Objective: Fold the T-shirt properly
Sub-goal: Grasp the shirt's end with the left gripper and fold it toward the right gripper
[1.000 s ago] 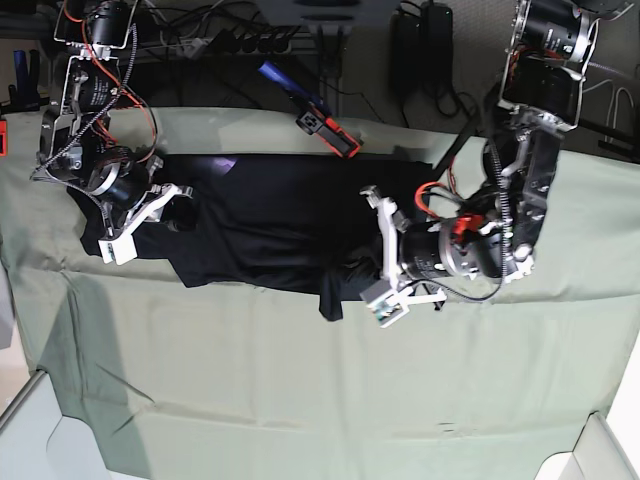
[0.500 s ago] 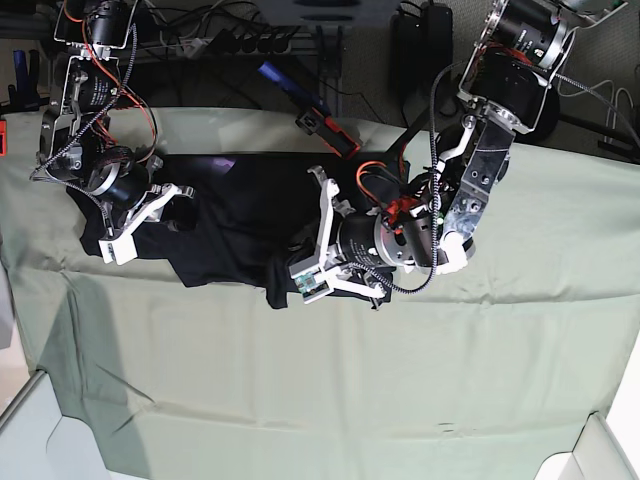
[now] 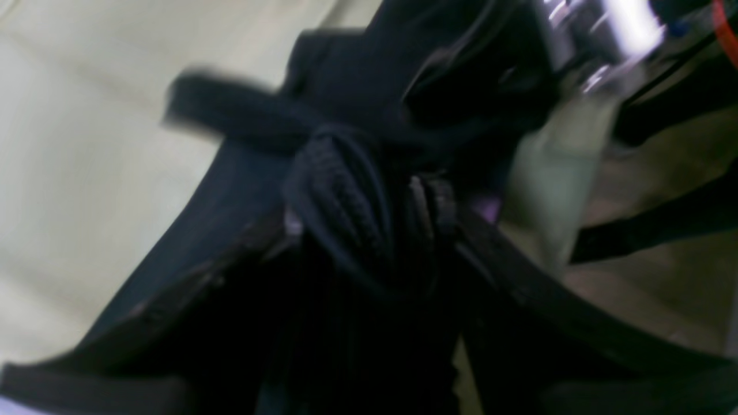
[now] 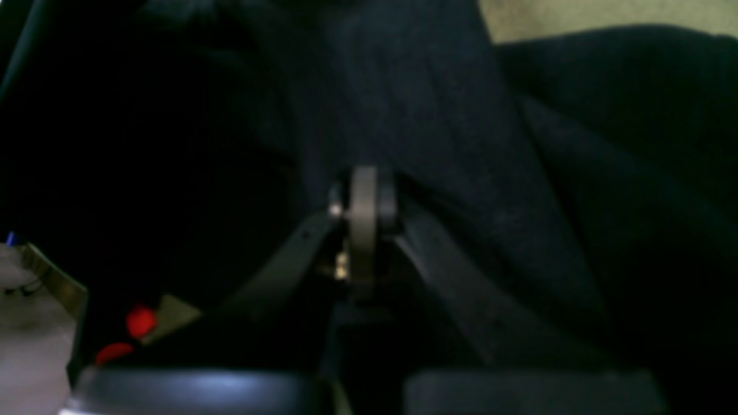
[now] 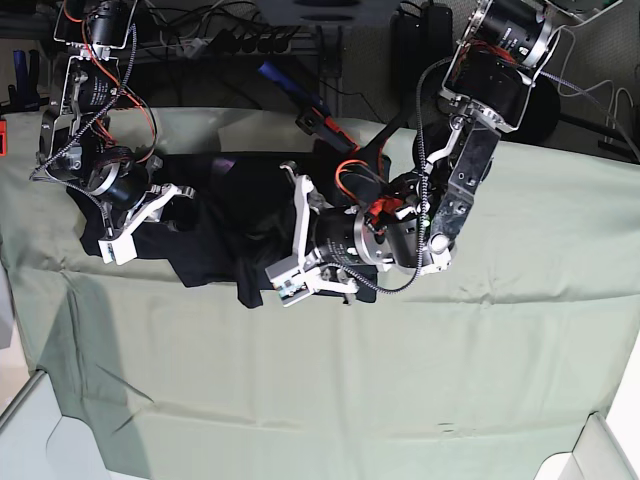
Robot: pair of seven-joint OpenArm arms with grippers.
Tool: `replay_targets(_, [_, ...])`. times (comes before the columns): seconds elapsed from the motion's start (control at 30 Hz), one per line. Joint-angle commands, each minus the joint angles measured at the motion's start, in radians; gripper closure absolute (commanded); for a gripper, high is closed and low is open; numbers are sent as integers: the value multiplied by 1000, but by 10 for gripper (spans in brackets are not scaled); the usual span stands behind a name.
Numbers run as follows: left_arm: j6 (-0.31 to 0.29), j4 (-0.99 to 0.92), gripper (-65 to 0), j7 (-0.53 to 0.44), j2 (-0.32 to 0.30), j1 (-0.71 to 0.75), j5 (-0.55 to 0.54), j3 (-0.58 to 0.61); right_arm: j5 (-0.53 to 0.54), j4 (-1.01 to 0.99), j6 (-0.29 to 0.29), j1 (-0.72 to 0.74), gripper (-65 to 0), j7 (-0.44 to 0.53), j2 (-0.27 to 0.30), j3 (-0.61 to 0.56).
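Next, I lay the bunched fold down and smooth the T-shirt's front edge (image 5: pixel 345 294) with my left gripper, because the black T-shirt's front corner (image 5: pixel 250 292) sticks out crooked from that fold.
The black T-shirt (image 5: pixel 215 215) lies bunched at the left middle of the table. My left gripper (image 5: pixel 287 238) is shut on a bunched fold of it and holds that fold over the shirt's middle. In the blurred left wrist view, dark cloth (image 3: pixel 346 202) is wadded between the fingers, with a purplish patch (image 3: pixel 490 210) beside it. My right gripper (image 5: pixel 140 220) is shut on the shirt's left end. In the right wrist view its closed fingertips (image 4: pixel 363 219) press into black cloth (image 4: pixel 461 144).
A pale green cloth sheet (image 5: pixel 330 380) covers the table. An orange and black tool (image 5: pixel 328 128) with a blue handle lies at the back edge. Cables hang behind the table. White bins stand at the front left corner (image 5: pixel 20 425) and front right corner (image 5: pixel 605 450).
My left gripper has swept leftward across the table, dragging the shirt's right part over its middle. The right arm has not moved.
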Motion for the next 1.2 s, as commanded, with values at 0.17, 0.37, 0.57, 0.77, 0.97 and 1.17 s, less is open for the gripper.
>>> replay_targets(0.17, [9,14,-276,-11,81,-21,-27,-2,16,19,50,13,0,16,13,7])
replay_targets(0.37, [8,14,-276,-7,92,-22,23,-2,16,19,50,13,0,16,13,7])
replay_targets(0.57, [4,11,-380,-68,70,-20,153,-2,16,19,50,13,0,16,13,6])
replay_targets(0.77, [35,-3,-471,-98,66,-16,153,-1,16,19,50,13,0,16,13,6])
replay_targets(0.97, [99,-3,-470,-81,75,-17,164,-5,16,19,49,13,0,17,13,6])
replay_targets(1.17, [98,-3,-373,-75,69,-15,247,-34,17,19,49,13,0,16,13,6])
